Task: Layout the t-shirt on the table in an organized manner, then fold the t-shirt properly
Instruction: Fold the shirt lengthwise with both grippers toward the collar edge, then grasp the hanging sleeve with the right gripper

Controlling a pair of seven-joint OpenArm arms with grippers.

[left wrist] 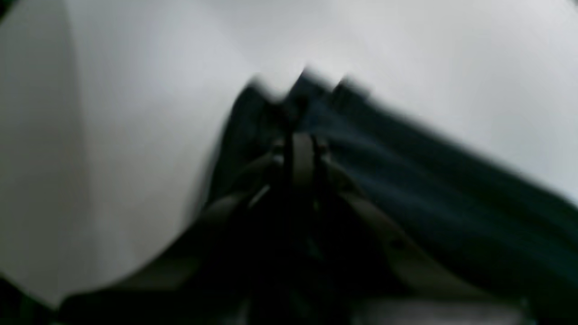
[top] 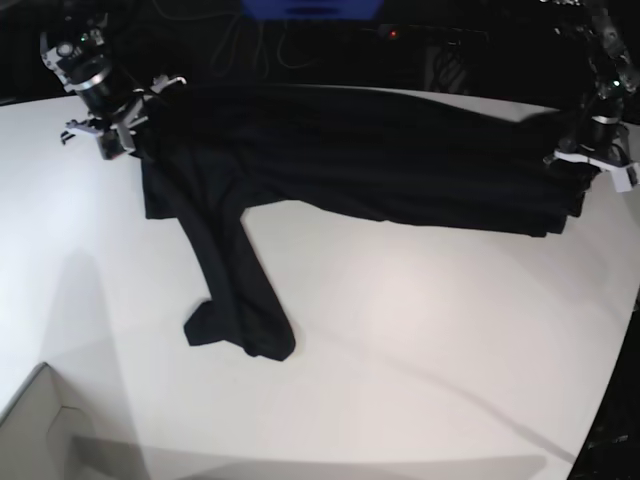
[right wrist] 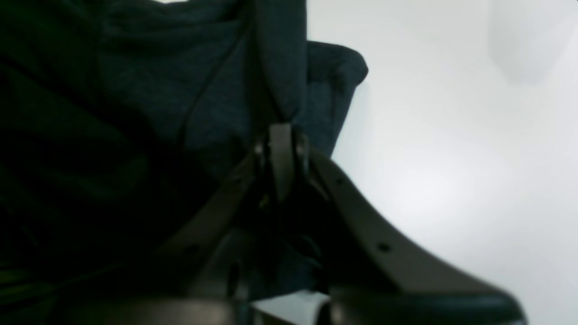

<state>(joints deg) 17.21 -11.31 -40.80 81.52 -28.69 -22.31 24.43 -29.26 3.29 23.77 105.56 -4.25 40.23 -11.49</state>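
Note:
My right gripper should keep setting the t-shirt's end point(top: 158, 165) down and let go of it there, as the t-shirt's body point(top: 360, 150) is stretched wide toward my left gripper.
The black t-shirt point(top: 350, 160) is stretched wide across the far part of the white table point(top: 420, 330), held at both ends. My right gripper point(top: 130, 135) is at the left of the base view, shut on the cloth's left end. Its wrist view shows the closed fingertips point(right wrist: 281, 135) pinching a fold of t-shirt point(right wrist: 180, 81). At the right end my left gripper point(top: 578, 165) is shut on the other edge. The blurred left wrist view shows its closed gripper point(left wrist: 300, 140) against dark t-shirt fabric point(left wrist: 429, 189). One long sleeve point(top: 235, 300) trails toward the front.
A white cardboard box corner point(top: 40, 430) pokes in at the front left. The table's curved edge point(top: 610, 380) runs down the right side. Dark background and cables lie behind the far edge. Bare white tabletop spreads in front of the shirt.

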